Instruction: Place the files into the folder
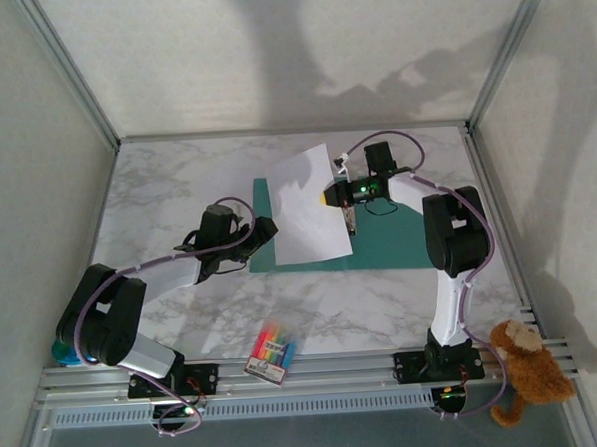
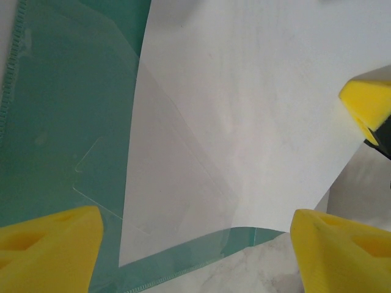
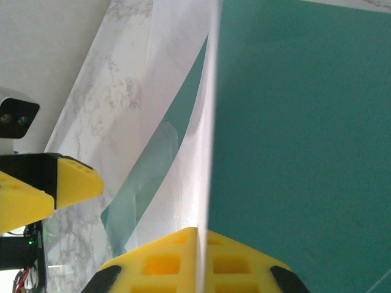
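Observation:
The files' near corner (image 2: 129, 255) is under the folder's clear pocket, so the robot's right gripper goes on pushing the files until they almost reach the folder's outer edge (image 1: 255, 194).
The teal-green folder (image 1: 394, 238) lies open on the marble table. The files (image 1: 308, 208), white paper, rest slanted across its left half, and their far corner reaches past the folder's back edge. My right gripper (image 1: 350, 211) is shut on the files' right edge; in the right wrist view its yellow pads (image 3: 159, 262) pinch the paper (image 3: 189, 177) edge-on beside the folder (image 3: 305, 122). At the folder's near left corner my left gripper (image 1: 263, 232) hangs open. In its wrist view the gripper (image 2: 192, 223) is over the files (image 2: 244, 91) and the folder's clear inner pocket (image 2: 104, 171), holding nothing.
A small packet of coloured pens (image 1: 272, 350) lies near the front edge between the arm bases. A brown teddy bear (image 1: 526, 367) sits on the frame rail at the front right. Aluminium posts and pale walls enclose the table (image 1: 157, 191).

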Motion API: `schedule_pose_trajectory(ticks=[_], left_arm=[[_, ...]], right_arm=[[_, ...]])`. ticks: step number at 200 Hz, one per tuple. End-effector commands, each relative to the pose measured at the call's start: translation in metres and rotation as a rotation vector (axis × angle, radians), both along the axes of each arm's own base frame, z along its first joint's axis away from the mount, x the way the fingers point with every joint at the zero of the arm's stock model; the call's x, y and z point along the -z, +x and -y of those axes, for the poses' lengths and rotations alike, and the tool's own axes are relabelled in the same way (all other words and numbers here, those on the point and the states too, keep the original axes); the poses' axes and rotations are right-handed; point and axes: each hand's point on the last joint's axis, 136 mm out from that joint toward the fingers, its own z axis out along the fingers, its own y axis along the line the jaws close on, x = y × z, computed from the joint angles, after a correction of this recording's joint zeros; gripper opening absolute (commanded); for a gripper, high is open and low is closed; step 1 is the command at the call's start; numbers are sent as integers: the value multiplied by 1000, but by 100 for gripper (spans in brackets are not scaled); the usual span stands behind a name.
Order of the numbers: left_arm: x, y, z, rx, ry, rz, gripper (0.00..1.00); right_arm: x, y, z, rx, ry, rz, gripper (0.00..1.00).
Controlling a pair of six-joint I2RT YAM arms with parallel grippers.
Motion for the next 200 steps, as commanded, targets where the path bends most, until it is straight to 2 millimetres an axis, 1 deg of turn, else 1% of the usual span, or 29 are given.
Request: schedule_pose_trajectory(ticks=[1,105,157,200], left_arm=[[-4,0,-3,-13,8,19,80],[-2,1,-2,-11,9,16,81],[-1,0,-3,-16,11,13,80],[-8,1,-4,-26,4,26,81]], right_arm=[[8,3,0,18,26,-25,0],[18,5,-10,33,89,-61,0],[24,-1,-20,15,95,-80,0],[27,-3,-27,11,101,-93,0]])
